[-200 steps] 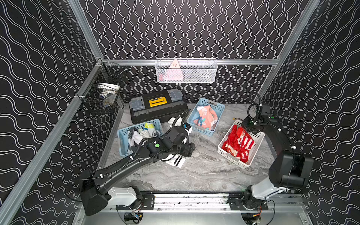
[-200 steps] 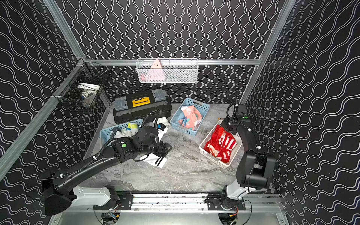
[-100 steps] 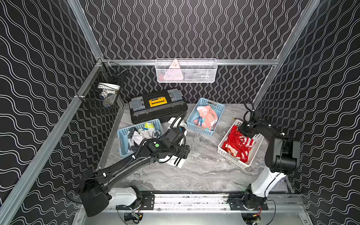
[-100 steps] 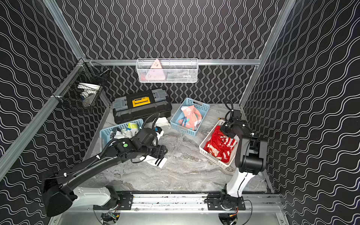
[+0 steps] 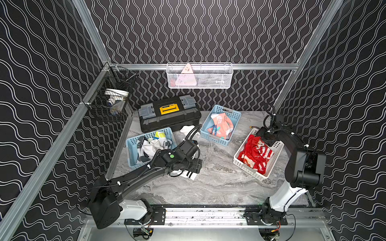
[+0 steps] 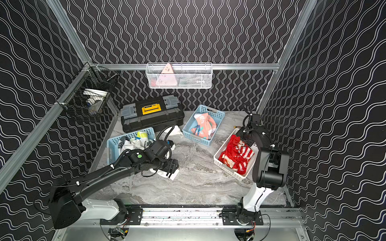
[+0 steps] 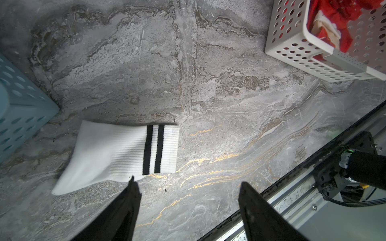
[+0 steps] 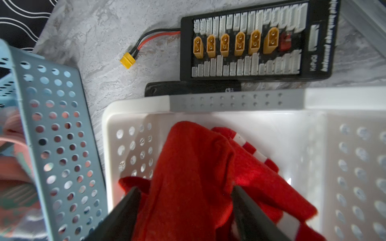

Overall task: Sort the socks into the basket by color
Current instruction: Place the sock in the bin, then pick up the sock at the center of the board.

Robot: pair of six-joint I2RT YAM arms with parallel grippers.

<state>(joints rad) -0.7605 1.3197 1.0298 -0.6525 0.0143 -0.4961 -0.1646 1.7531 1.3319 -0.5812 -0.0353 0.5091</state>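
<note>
The white sock [image 7: 112, 154] is thin and unrolled from its striped cuff [image 7: 160, 149]. It will fall loosely over the other socks when I carry it across.
A white sock with two black stripes [image 7: 125, 152] lies flat on the marble table, also seen in both top views [image 5: 191, 177] [image 6: 173, 175]. My left gripper [image 7: 187, 185] [image 5: 194, 167] hovers open just beside its striped cuff, with only bare table between the fingers. My right gripper [image 8: 184, 191] [image 5: 264, 138] stands open over the far end of the white basket [image 5: 248, 168], and a red sock [image 8: 192, 167] of the red pile [image 5: 255, 153] lies between its spread fingers. Another white sock [image 5: 188, 129] lies behind the left arm.
A light blue basket [image 5: 130, 154] holds white socks [image 5: 150, 146]; a second blue basket [image 5: 215, 140] holds salmon-pink socks [image 5: 221, 125]. A black toolbox [image 5: 169, 114] stands at the back. A charger board [image 8: 250, 41] lies behind the white basket. Wire baskets [image 5: 199, 76] hang on the walls.
The right gripper has gone from shut to wide open above the white basket, its arm drawn back. The left gripper has shifted slightly toward the front over the striped sock.
</note>
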